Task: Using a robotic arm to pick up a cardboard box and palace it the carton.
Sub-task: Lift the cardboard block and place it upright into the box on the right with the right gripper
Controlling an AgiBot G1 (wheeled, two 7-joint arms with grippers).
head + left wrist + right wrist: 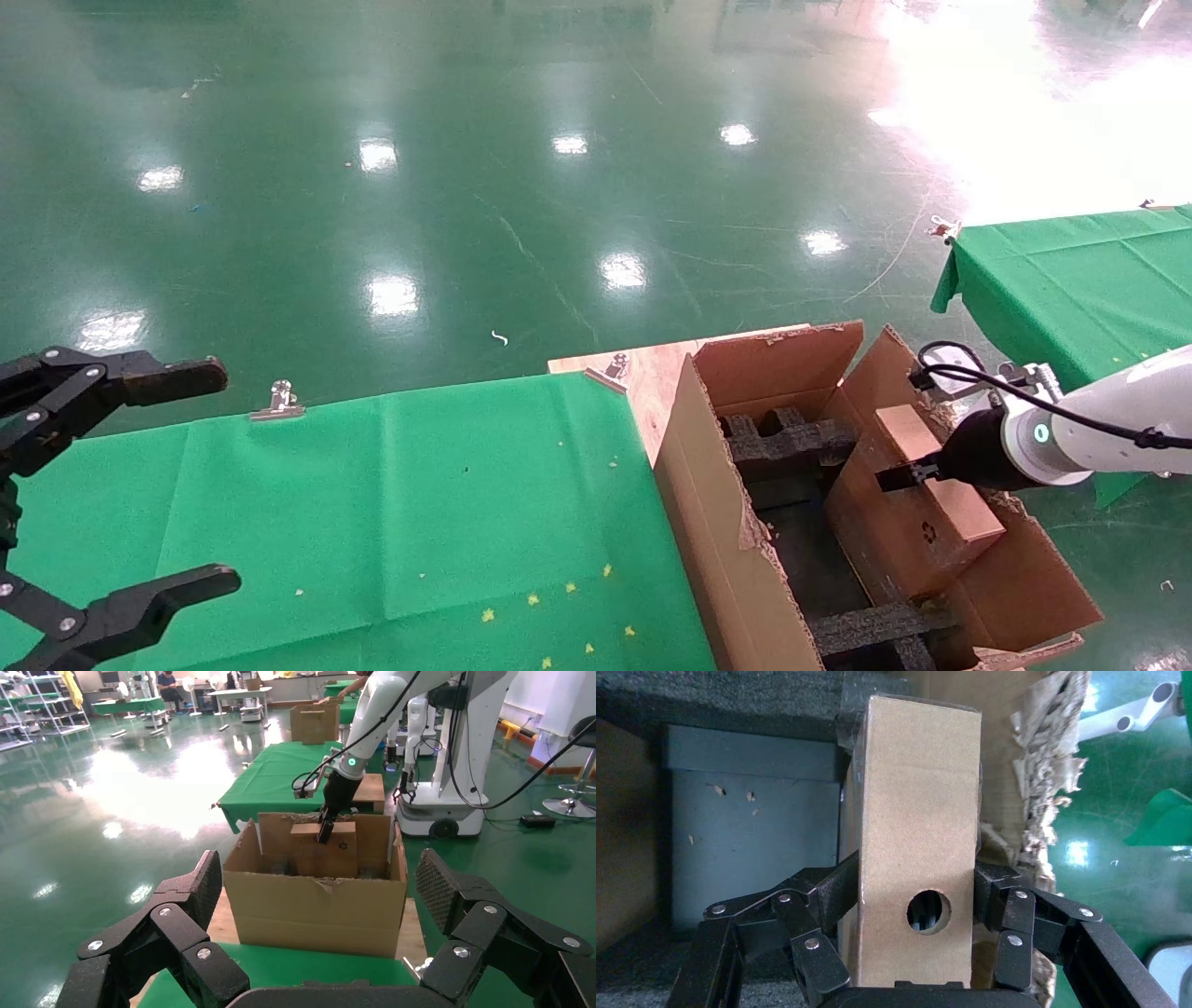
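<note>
The cardboard box (pixel 890 518) is hanging upright along the carton's torn side. My right gripper keeps lowering the box until it fits between the black foam inserts (pixel 789 441), and then lets go.
The small brown cardboard box (pixel 936 508) stands on edge, its lower part down inside the carton (pixel 712 503) along the right wall. My right gripper (pixel 908 475), on the white arm, is shut on the box's upper edge. In the right wrist view the fingers (pixel 828 888) press both broad faces of the box (pixel 916 811), beside its round hole. Black foam inserts (pixel 787 443) line the carton. My left gripper (pixel 140 485) hangs open and empty at the far left. From the left wrist the carton (pixel 316 910), box (pixel 344 853) and right gripper (pixel 327 829) show ahead.
A green-clothed table (pixel 372 522) lies left of the carton, its cloth held by metal clips (pixel 277 403). The carton rests on a wooden board (pixel 643 373). A second green table (pixel 1071 280) stands at the right. Glossy green floor lies beyond.
</note>
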